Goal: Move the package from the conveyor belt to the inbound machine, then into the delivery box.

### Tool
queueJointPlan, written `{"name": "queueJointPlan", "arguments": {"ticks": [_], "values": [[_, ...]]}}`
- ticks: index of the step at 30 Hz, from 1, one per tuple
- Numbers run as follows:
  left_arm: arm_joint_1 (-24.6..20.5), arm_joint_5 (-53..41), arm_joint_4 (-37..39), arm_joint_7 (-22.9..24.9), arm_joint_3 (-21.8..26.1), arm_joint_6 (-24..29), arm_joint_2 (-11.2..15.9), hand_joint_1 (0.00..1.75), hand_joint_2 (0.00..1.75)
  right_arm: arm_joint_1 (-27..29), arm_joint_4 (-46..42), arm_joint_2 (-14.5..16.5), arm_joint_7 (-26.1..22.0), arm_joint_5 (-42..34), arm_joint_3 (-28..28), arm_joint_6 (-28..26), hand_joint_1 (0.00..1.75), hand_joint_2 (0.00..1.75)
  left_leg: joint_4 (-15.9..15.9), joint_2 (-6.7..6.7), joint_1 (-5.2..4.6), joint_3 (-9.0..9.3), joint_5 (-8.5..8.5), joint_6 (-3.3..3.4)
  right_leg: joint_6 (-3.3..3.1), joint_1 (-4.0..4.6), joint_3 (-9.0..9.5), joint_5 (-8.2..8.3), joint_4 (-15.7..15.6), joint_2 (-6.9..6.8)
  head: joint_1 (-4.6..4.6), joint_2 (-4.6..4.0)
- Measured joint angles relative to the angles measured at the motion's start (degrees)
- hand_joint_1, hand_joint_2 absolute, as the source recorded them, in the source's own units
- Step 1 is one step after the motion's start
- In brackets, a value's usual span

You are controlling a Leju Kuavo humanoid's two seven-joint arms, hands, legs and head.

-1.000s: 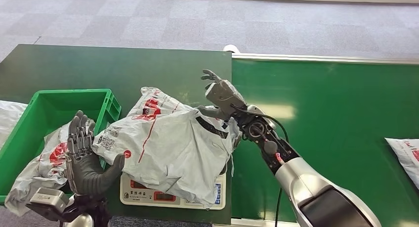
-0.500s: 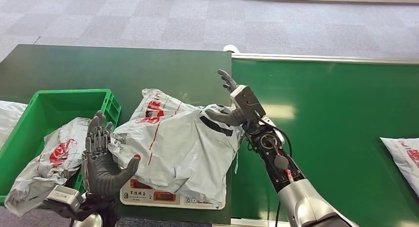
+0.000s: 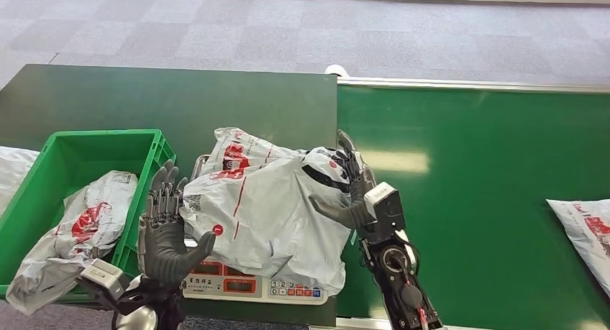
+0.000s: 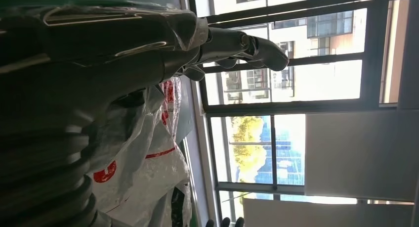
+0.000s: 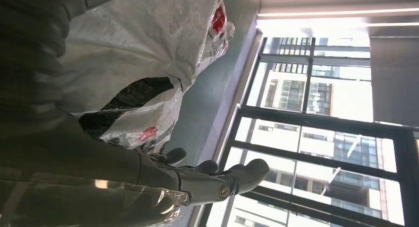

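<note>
The package [image 3: 260,204] will bunch up at my grip and hang down around it when I lift, because slack, wrinkled plastic [image 3: 315,269] hangs over the inbound machine's front edge.
A grey-white package [image 3: 266,200] with red print lies on the inbound machine, a white scale [image 3: 252,287] with a keypad along its front. My left hand [image 3: 167,229] stands upright at the package's left edge, fingers spread, thumb at the bag's rim. My right hand [image 3: 352,193] is at the package's right side, fingers apart, thumb laid against the plastic. Neither hand grips the bag. The left wrist view shows the left hand's fingers [image 4: 247,44] stretched out beside the package [image 4: 148,158]. In the right wrist view the fingers [image 5: 217,180] are extended next to the package [image 5: 143,54].
The green delivery box [image 3: 108,136] stands left of the scale and holds another grey package [image 3: 86,218]. A white bag [image 3: 11,165] lies beyond the box's left wall. The green conveyor belt [image 3: 489,165] stretches to the right, with one more package [image 3: 583,229] at its right edge.
My right arm drew back toward me and its hand dropped beside the package's right side. The left hand slid right to the package's left edge. The bag bunched up slightly between them.
</note>
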Motion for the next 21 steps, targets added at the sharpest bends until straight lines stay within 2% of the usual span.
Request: {"name": "queueJointPlan", "arguments": {"ticks": [9,21], "values": [[-0.40,-2.23,1.43,0.58,0.76,-2.49,-1.10,0.00,1.75,8.35,-12.79,0.01,-1.64,2.68,-4.56,-0.40,0.00,1.75,0.00,0.03,0.00,0.01,0.00,0.00,-0.01,0.00,0.00,0.01,-0.01,0.01,0.00,0.00],[-0.89,-2.32,1.93,0.70,1.37,-2.53,-1.65,0.00,1.75,10.41,-16.70,0.02,-1.68,2.79,-5.97,-0.42,0.00,1.75,0.00,0.02,0.00,0.01,0.00,-0.01,-0.01,0.00,0.00,0.01,-0.01,0.01,-0.01,0.00]]}}
